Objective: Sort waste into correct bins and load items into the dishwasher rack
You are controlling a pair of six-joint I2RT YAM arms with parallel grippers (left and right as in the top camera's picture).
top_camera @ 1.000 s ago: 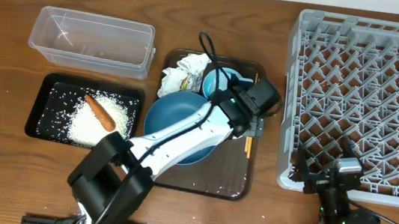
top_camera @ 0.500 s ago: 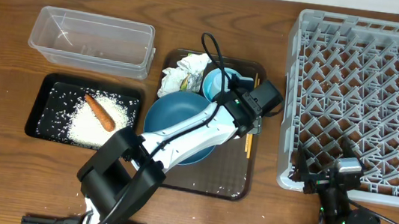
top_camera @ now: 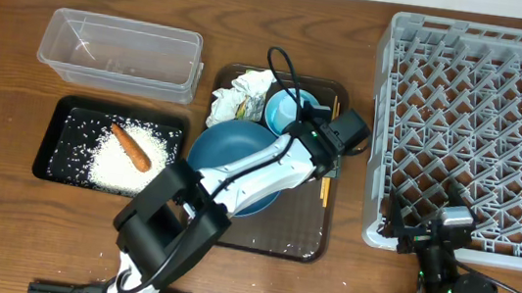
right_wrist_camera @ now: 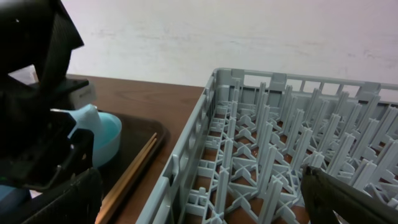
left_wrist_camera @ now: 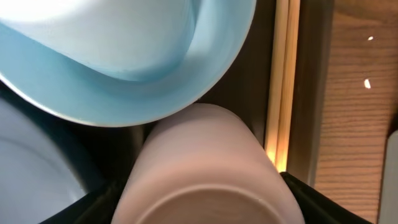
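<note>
The small whitish cup is pushing against the pale-blue bowl's rim (left_wrist_camera: 194,103). Next, my left gripper lifts clear and puts the cup down in the open tray space (top_camera: 304,187) next to the chopsticks.
My left gripper (top_camera: 329,141) is over the right part of the brown serving tray (top_camera: 280,237). In the left wrist view its fingers (left_wrist_camera: 202,208) are open around the small whitish cup (left_wrist_camera: 205,162); the cup is hidden under the gripper from overhead. The pale-blue bowl (top_camera: 285,108) (left_wrist_camera: 124,81) touches the cup. The chopsticks (top_camera: 324,188) (left_wrist_camera: 283,74) lie along the tray's right rim. The dark-blue bowl (top_camera: 226,152) sits on the tray's left part. Crumpled white paper (top_camera: 242,93) lies behind it. My right gripper (top_camera: 427,225) (right_wrist_camera: 199,202) is open and empty at the grey rack's (top_camera: 479,132) front-left corner.
The clear tub (top_camera: 119,51) stands at the back left. The black tray (top_camera: 54,143) in front of it holds the rice (top_camera: 116,165) and the carrot (top_camera: 130,146). Loose rice grains lie on the serving tray. The rack's pegs (right_wrist_camera: 267,137) rise just ahead of my right gripper.
My left gripper has come down over the cup, and its arm has swung a little. The right arm has not moved.
</note>
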